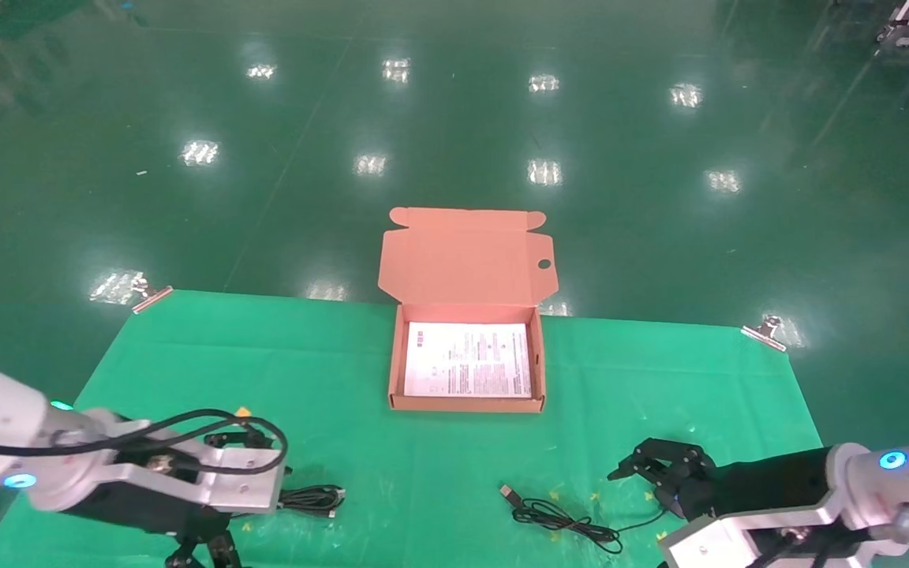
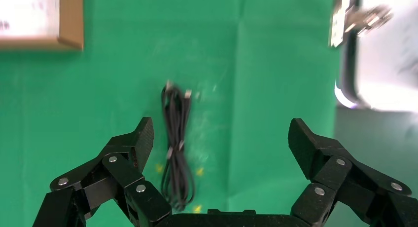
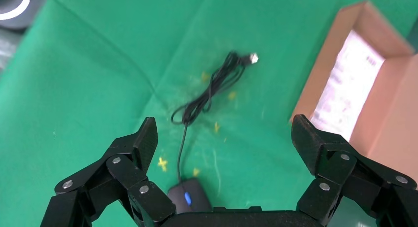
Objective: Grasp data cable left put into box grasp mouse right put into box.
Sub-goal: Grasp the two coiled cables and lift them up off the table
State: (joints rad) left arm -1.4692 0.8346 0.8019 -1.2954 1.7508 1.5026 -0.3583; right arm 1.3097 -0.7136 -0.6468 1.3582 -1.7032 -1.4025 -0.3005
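Observation:
The mouse's bundled cord [image 1: 552, 517] lies free and lengthwise ahead of the robot's open fingers, so the right gripper should go on down until its fingers are on both sides of the loops [image 1: 603, 536] nearest the mouse.
The data cable [image 1: 312, 499], a black bundle of long narrow loops, lies on the green cloth just right of my left gripper [image 1: 237, 493]. In the left wrist view the cable [image 2: 176, 148] lies below the open left gripper [image 2: 222, 131], close to one finger. The black mouse [image 3: 190, 197] shows in the right wrist view beneath the open, empty right gripper [image 3: 224, 128]. Its thin cord [image 1: 565, 521] runs to a silver USB plug [image 1: 506, 491]. In the head view the right gripper [image 1: 648, 481] hides the mouse. The salmon-orange box [image 1: 466, 406] stands open between the arms, a white sheet inside.
The green cloth [image 1: 147, 355] covers the table and is held by metal clips at its far corners [image 1: 764, 331]. The box's lid [image 1: 466, 260] stands up at the far side. Beyond the table is a glossy green floor.

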